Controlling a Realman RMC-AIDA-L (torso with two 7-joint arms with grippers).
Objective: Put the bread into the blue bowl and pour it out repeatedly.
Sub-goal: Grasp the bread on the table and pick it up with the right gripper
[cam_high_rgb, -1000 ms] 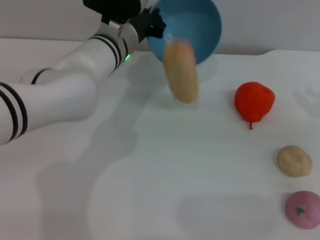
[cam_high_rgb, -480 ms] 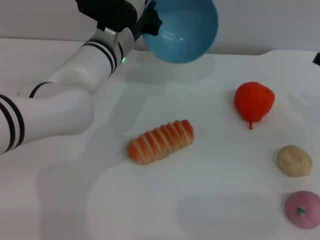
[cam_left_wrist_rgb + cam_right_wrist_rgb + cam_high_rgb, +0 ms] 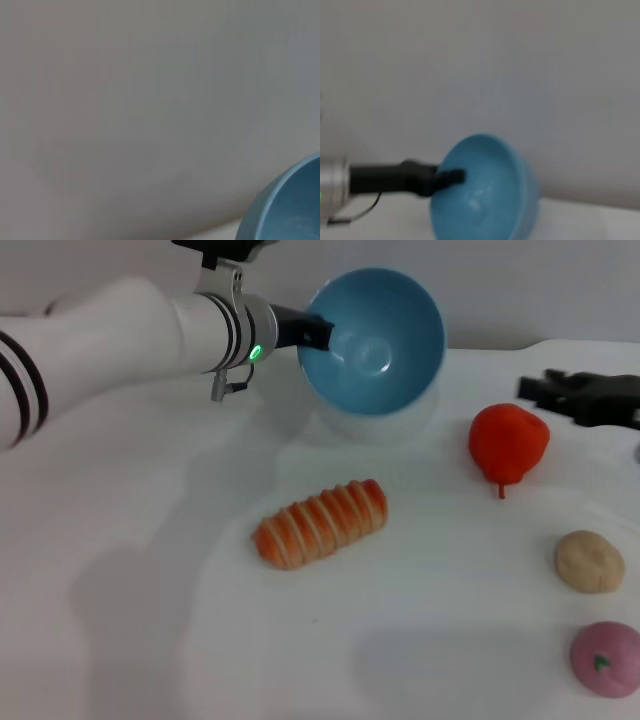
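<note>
The empty blue bowl (image 3: 385, 345) is tilted close behind the bread, so my left gripper should pull the bowl aside before my right gripper takes the bread's end (image 3: 372, 504).
The bread (image 3: 321, 523), a ridged orange and cream loaf, lies on the white table (image 3: 150, 570) near the middle. My left gripper (image 3: 312, 332) is shut on the rim of the blue bowl (image 3: 385, 345), holding it tilted on its side above the table's far part, its empty inside facing forward. The bowl also shows in the right wrist view (image 3: 485, 192) and at the corner of the left wrist view (image 3: 287, 207). My right gripper (image 3: 540, 390) enters from the right edge, beside the red fruit.
A red-orange pear-like fruit (image 3: 509, 445) stands right of the bowl. A small round beige bun (image 3: 589, 561) and a pink round item (image 3: 606, 659) lie at the right edge. A grey wall stands behind the table.
The bread fell from the bowl and settled on the table. My left arm swung the bowl lower and to the right. My right gripper came into view from the right.
</note>
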